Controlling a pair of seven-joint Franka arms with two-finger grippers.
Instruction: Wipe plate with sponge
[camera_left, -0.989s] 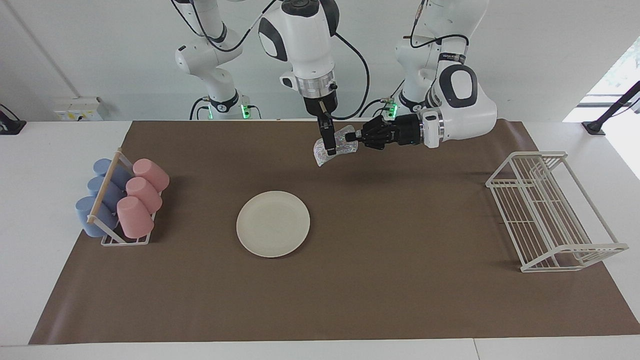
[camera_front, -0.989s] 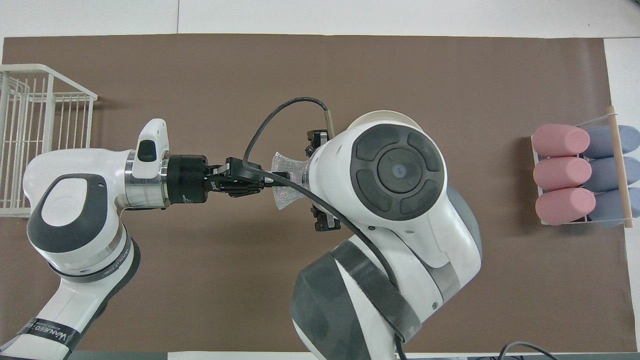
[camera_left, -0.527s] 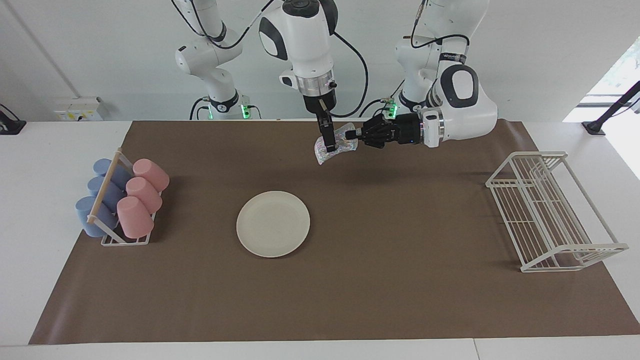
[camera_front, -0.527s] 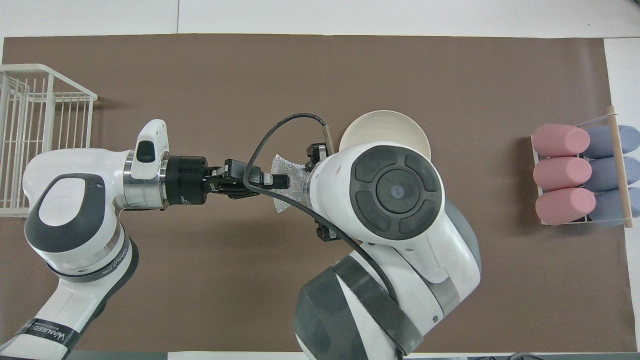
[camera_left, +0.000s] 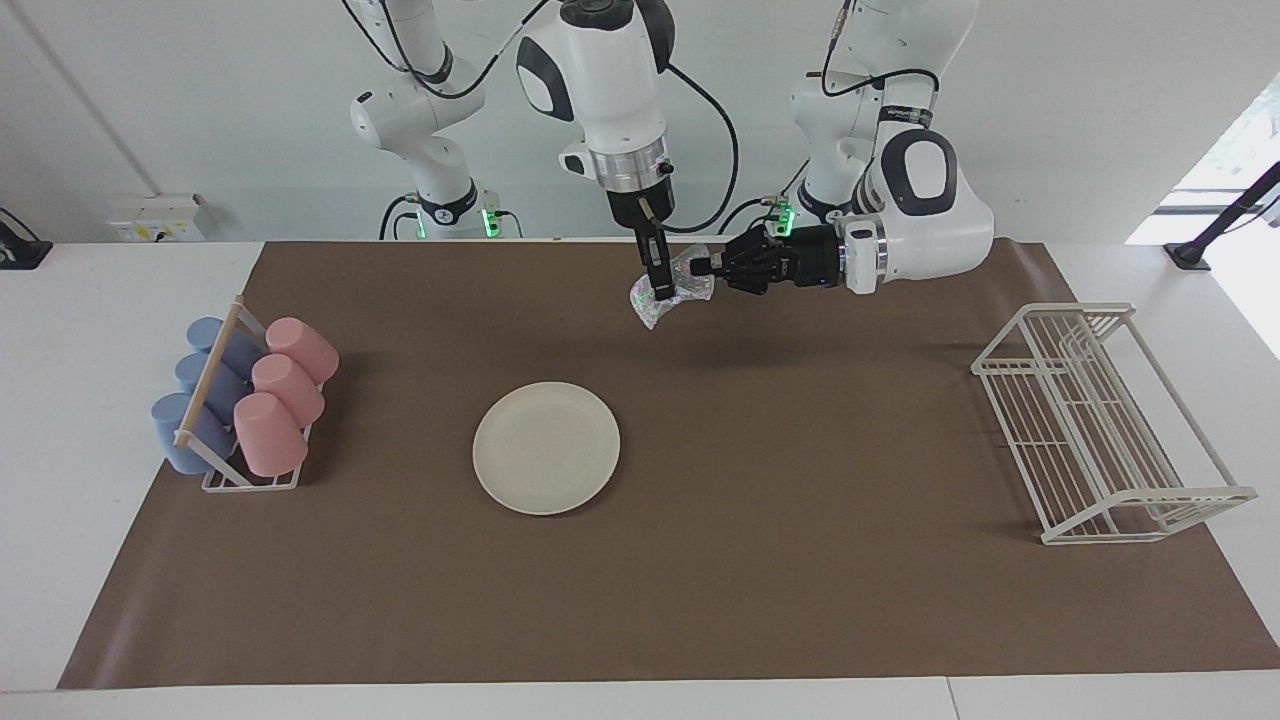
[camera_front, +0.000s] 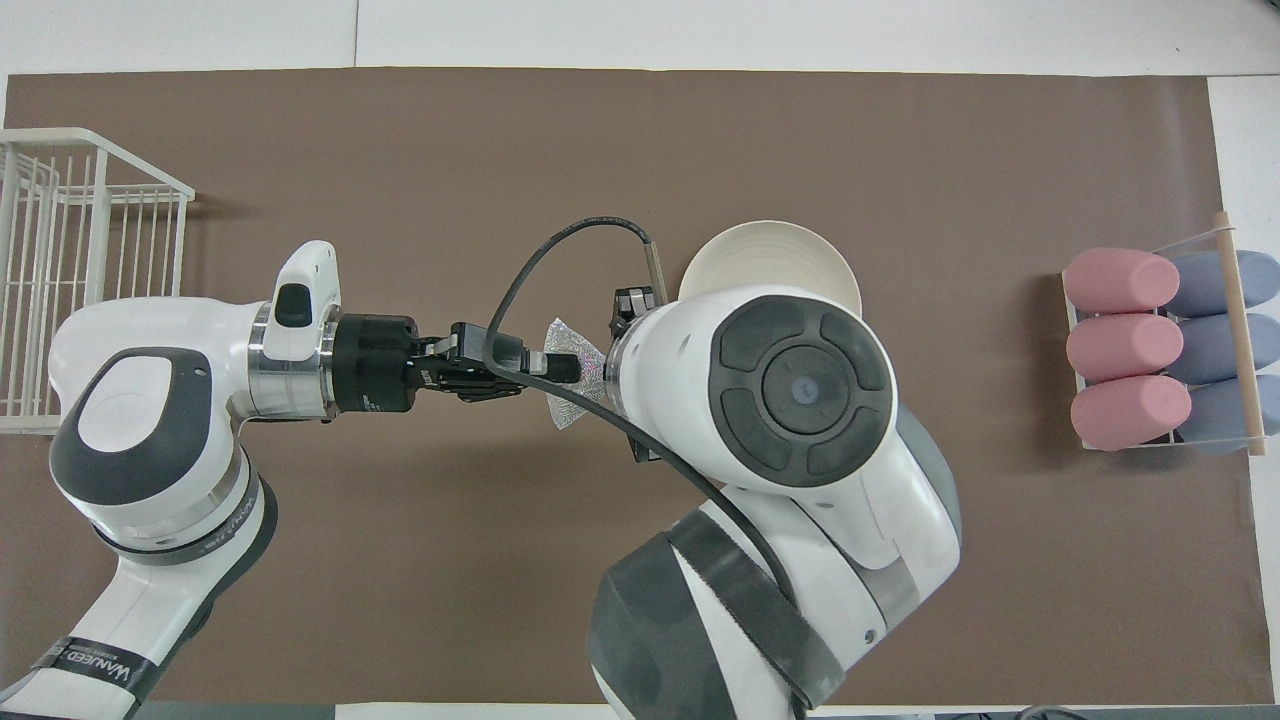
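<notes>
Both my grippers are closed on the sponge. Next, my left gripper lets go of the sponge's edge (camera_front: 578, 356) and moves away before my right gripper wipes the plate (camera_left: 546, 448).
The silvery glittery sponge (camera_left: 676, 291) hangs in the air over the brown mat, closer to the robots than the plate (camera_left: 546, 447). My left gripper (camera_left: 704, 268) reaches in level from the left arm's end and is shut on one edge of the sponge. My right gripper (camera_left: 660, 291) points straight down and is shut on the sponge's middle, which is bunched around its fingers. The cream-white plate lies flat and bare on the mat. In the overhead view the sponge (camera_front: 568, 390) shows between the left gripper (camera_front: 566, 368) and the right arm's wrist, which covers part of the plate (camera_front: 770, 250).
A wire holder with pink cups (camera_left: 283, 392) and blue cups (camera_left: 195, 405) lying on their sides stands at the right arm's end. A white wire dish rack (camera_left: 1095, 425) stands at the left arm's end. The brown mat (camera_left: 780, 560) covers most of the table.
The right gripper has closed on the sponge, which is now more bunched. The right gripper has lowered slightly.
</notes>
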